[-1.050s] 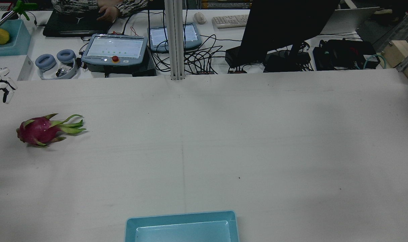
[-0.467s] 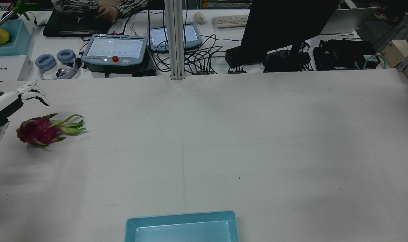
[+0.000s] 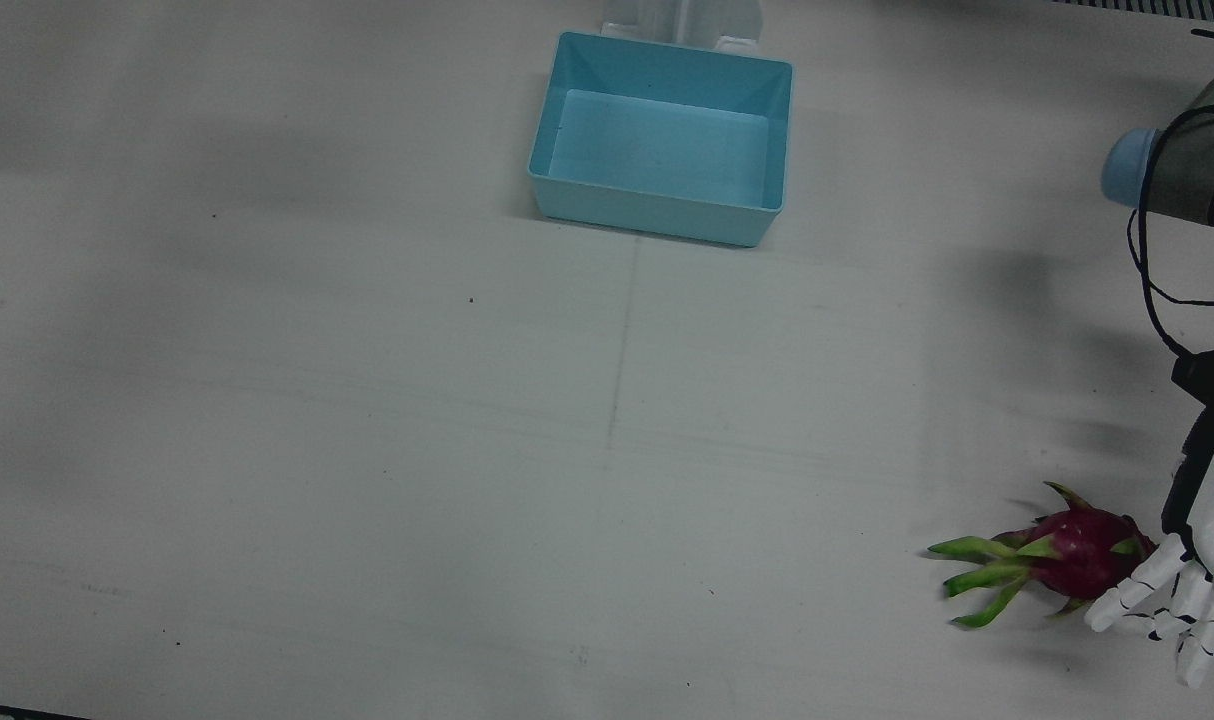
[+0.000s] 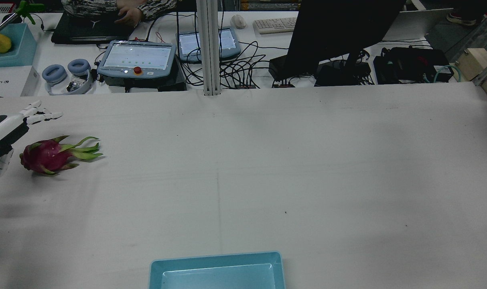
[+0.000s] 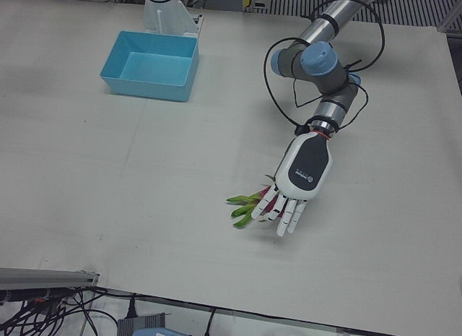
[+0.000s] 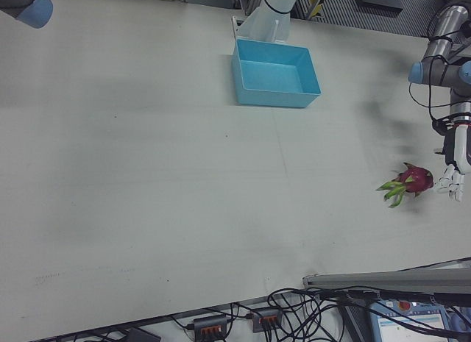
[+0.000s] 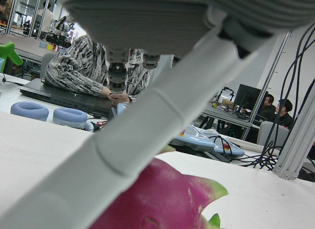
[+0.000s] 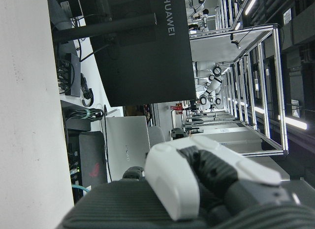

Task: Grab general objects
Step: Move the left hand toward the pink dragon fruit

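The green leaf tips (image 3: 984, 576) stick out above thin shadows (image 3: 936, 556). The leaf tips will therefore stay spread when I carry the dragon fruit.
A magenta dragon fruit (image 4: 47, 156) with green leaf tips lies on the white table at the robot's far left. It also shows in the front view (image 3: 1077, 550) and the right-front view (image 6: 413, 178). It fills the bottom of the left hand view (image 7: 162, 199). My left hand (image 4: 5, 128) is open, fingers spread, and hovers at the fruit's blunt end, apart from it (image 3: 1192, 570). In the left-front view the left hand (image 5: 299, 181) partly hides the fruit's body; the leaves (image 5: 244, 207) show, and some magenta between the fingers. My right hand (image 8: 197, 182) shows only in its own view; I cannot tell its state.
A light-blue bin (image 3: 647, 212) stands empty at the table's middle on the robot's side (image 4: 215, 261). Beyond the table's far edge are teach pendants (image 4: 137, 60), cables, a dark monitor (image 4: 339, 32) and a person at a laptop.
The left hand has come in from the table's left edge to the fruit's blunt end. Its fingers have straightened and spread. The fruit has not moved.
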Available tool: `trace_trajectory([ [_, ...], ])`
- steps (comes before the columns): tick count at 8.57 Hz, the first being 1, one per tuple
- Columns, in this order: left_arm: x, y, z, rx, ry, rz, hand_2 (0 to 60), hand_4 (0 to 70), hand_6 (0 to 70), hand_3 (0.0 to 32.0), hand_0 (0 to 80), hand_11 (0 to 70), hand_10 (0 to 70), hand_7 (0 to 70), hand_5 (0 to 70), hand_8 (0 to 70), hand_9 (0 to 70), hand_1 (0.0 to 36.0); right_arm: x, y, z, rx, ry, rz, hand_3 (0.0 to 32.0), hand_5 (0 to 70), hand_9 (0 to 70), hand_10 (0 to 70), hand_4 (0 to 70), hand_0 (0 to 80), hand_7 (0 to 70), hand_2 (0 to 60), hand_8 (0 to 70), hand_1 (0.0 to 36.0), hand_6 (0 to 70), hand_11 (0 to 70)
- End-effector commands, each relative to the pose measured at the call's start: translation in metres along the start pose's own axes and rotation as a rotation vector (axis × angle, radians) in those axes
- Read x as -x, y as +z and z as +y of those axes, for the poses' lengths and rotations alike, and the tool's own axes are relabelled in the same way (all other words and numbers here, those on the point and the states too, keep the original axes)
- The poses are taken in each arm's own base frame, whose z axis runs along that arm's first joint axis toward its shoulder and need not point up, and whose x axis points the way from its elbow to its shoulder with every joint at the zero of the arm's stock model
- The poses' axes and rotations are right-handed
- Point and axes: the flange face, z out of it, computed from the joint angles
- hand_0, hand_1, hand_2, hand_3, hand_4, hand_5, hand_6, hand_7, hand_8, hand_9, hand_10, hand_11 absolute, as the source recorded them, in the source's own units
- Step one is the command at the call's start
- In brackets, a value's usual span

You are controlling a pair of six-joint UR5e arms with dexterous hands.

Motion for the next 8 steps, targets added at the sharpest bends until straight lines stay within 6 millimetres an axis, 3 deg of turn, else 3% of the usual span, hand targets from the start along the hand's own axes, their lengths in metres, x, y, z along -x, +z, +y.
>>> trace_trajectory([
  [1,0.012,0.003,0.019,0.000,-0.006,-0.001,60.0,3.9,0.0,10.2,80.0,0.0,0.0,41.8,14.8,0.0,6.9,36.0,0.000,0.000,0.000,0.000,0.000,0.000,0.0,0.0,0.0,0.0,0.0,0.0,0.0,0.0,0.0,0.0,0.0,0.0],
  [2,0.012,0.004,0.018,-0.012,-0.008,0.008,60.0,4.2,0.0,10.0,80.0,0.0,0.0,43.2,13.8,0.0,7.2,36.0,0.000,0.000,0.000,0.000,0.000,0.000,0.0,0.0,0.0,0.0,0.0,0.0,0.0,0.0,0.0,0.0,0.0,0.0],
  [3,0.012,0.006,0.024,-0.007,-0.011,0.014,60.0,3.6,0.0,8.4,80.0,0.0,0.0,46.0,18.6,0.0,7.8,36.0,0.000,0.000,0.000,0.000,0.000,0.000,0.0,0.0,0.0,0.0,0.0,0.0,0.0,0.0,0.0,0.0,0.0,0.0],
  [4,0.024,0.012,0.035,0.002,-0.011,-0.004,60.0,3.5,0.0,6.2,80.0,0.0,0.0,46.3,28.0,0.0,7.8,36.0,0.000,0.000,0.000,0.000,0.000,-0.002,0.0,0.0,0.0,0.0,0.0,0.0,0.0,0.0,0.0,0.0,0.0,0.0],
  [5,0.032,0.022,0.038,-0.002,-0.008,-0.012,60.0,2.1,0.0,7.6,80.0,0.0,0.0,43.3,24.0,0.0,7.2,36.0,0.000,0.000,0.000,0.000,0.000,0.000,0.0,0.0,0.0,0.0,0.0,0.0,0.0,0.0,0.0,0.0,0.0,0.0],
  [6,0.033,0.026,0.040,-0.001,-0.007,-0.011,60.0,2.4,0.0,7.6,80.0,0.0,0.0,43.8,24.6,0.0,7.3,36.0,0.000,0.000,0.000,0.000,0.000,-0.002,0.0,0.0,0.0,0.0,0.0,0.0,0.0,0.0,0.0,0.0,0.0,0.0],
  [7,0.032,0.028,0.040,-0.004,-0.008,-0.009,60.0,3.3,0.0,6.0,80.0,0.0,0.0,44.8,29.6,0.0,7.5,36.0,0.000,0.000,0.000,0.000,0.000,0.000,0.0,0.0,0.0,0.0,0.0,0.0,0.0,0.0,0.0,0.0,0.0,0.0],
  [8,0.039,0.027,0.038,-0.008,-0.003,-0.016,60.0,2.8,0.0,6.6,80.0,0.0,0.0,45.0,28.0,0.0,7.6,36.0,0.000,0.000,0.000,0.000,0.000,0.000,0.0,0.0,0.0,0.0,0.0,0.0,0.0,0.0,0.0,0.0,0.0,0.0],
])
